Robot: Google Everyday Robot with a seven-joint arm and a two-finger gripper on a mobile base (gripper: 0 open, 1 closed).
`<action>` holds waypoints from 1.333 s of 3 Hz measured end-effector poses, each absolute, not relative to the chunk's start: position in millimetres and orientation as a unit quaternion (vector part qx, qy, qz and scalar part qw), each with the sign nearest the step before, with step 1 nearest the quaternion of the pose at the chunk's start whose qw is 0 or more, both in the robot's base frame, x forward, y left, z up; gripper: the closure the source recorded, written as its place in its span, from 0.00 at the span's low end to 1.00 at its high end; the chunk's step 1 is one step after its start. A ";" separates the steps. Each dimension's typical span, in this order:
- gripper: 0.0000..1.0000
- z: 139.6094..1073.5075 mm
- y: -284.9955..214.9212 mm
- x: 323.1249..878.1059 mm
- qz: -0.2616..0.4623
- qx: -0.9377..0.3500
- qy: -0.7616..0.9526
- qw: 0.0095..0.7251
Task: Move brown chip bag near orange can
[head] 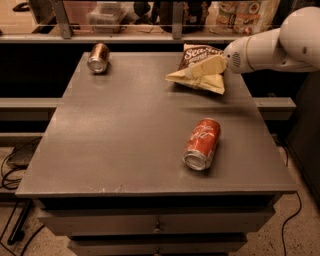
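The brown chip bag [203, 70] will hang with its dark part at the bottom when I lift it, because the pale tan end [202, 75] is creased under my gripper.
The brown chip bag [198, 55] lies at the table's far right, dark brown with white script, its pale tan end toward me. My gripper [196, 71] reaches in from the right on a white arm [270, 45] and sits right over the bag's middle, covering part of it. The brown can [98, 57] lies on its side at the far left corner of the table, silver end toward me, well apart from the bag.
A bright red can [202, 143] lies on its side at the front right of the grey table [125, 130]. A rail and shelf with boxes [107, 12] run behind the table. Cables [12, 165] lie on the floor at the left.
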State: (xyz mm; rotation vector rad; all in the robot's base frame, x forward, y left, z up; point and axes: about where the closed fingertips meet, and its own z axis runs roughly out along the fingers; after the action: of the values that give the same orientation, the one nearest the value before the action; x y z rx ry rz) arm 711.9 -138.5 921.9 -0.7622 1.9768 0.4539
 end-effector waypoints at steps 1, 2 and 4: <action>0.00 897.0 -127.3 726.8 0.205 -0.303 0.815 0.451; 0.26 870.1 -122.8 736.6 0.214 -0.290 0.832 0.422; 0.72 876.6 -124.3 740.0 0.210 -0.297 0.828 0.426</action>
State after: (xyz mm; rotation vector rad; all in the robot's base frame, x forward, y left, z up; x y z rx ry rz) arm 740.0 -124.3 876.6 -0.7414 2.0706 0.5246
